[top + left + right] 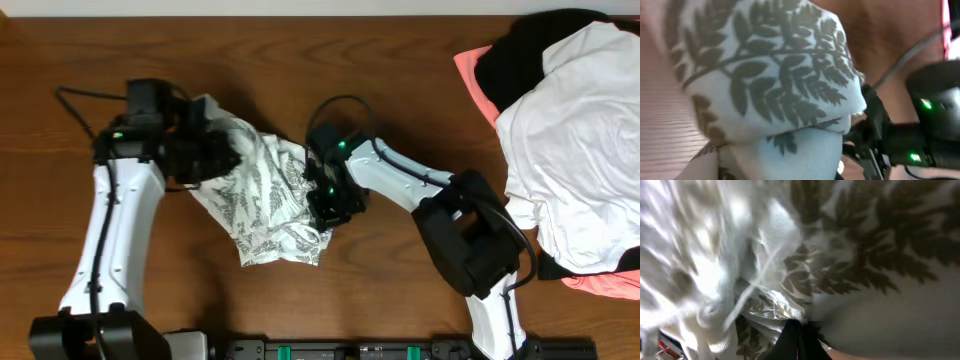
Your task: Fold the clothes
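Note:
The fern-printed garment [268, 198] lies bunched up between the robot's two close grippers, so the right gripper should pull its pinched edge [306, 190] away from the left gripper to spread out the fabric.
The clothes, a white garment printed with grey-green fern leaves [262, 195], lie crumpled on the wooden table [400, 60] between my two arms. My left gripper [215, 155] is at its upper left edge, where the fabric is bunched and lifted. In the left wrist view the fern fabric [770, 75] covers the middle of the frame and hides the fingers. My right gripper [325, 195] is at the garment's right edge. In the right wrist view its dark fingers [797, 340] are closed together with the fern fabric [850, 255] pinched at the tips.
At the right edge of the table is a pile: a plain white garment [570, 140], a black one [520, 50] and coral-pink ones [470, 75]. The right arm [925, 135] shows close by in the left wrist view.

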Controlling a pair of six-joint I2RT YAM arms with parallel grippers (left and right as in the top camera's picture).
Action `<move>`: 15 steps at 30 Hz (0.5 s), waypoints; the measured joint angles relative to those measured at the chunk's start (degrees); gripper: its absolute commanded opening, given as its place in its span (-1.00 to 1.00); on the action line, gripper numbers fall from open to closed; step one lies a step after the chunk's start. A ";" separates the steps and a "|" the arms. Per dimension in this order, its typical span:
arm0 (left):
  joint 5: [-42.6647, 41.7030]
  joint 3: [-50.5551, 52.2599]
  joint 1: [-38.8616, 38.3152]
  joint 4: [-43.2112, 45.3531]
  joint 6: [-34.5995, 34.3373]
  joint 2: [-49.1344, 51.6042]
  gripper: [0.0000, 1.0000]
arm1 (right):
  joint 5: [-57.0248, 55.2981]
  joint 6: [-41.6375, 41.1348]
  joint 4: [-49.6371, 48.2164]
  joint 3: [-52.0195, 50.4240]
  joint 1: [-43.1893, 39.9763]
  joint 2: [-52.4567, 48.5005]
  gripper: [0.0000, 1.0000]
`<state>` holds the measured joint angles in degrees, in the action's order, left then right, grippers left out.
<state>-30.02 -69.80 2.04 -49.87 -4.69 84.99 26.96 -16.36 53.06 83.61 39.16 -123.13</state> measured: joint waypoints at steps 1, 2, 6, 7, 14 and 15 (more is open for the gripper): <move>0.00 0.00 -0.98 -0.04 -0.02 0.00 -0.88 | 0.09 -0.02 -0.02 -0.04 -0.09 0.00 -0.97; 0.00 0.00 -2.01 -0.13 -0.02 0.00 -0.88 | 0.22 -0.02 -0.04 -0.07 -0.26 0.00 -0.97; 0.48 0.00 -5.46 -1.90 -0.02 0.00 -0.88 | 1.14 0.00 -0.09 -0.22 -1.07 -0.09 -0.95; 0.85 0.00 -6.27 -2.64 -0.02 0.00 -0.88 | 1.49 0.00 -0.09 -0.24 -1.40 -0.13 -0.95; 4.55 0.00 -12.50 -5.92 -0.02 0.00 -0.88 | 2.25 0.02 -0.39 -0.48 -4.26 -0.20 -0.95; 4.92 0.00 -13.03 -5.90 -0.04 0.00 -0.88 | 2.25 0.02 -0.48 -0.48 -4.50 -0.20 -0.95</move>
<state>-25.10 -69.80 -10.98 -55.77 -4.73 84.99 29.21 -16.34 52.58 83.13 34.65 -123.33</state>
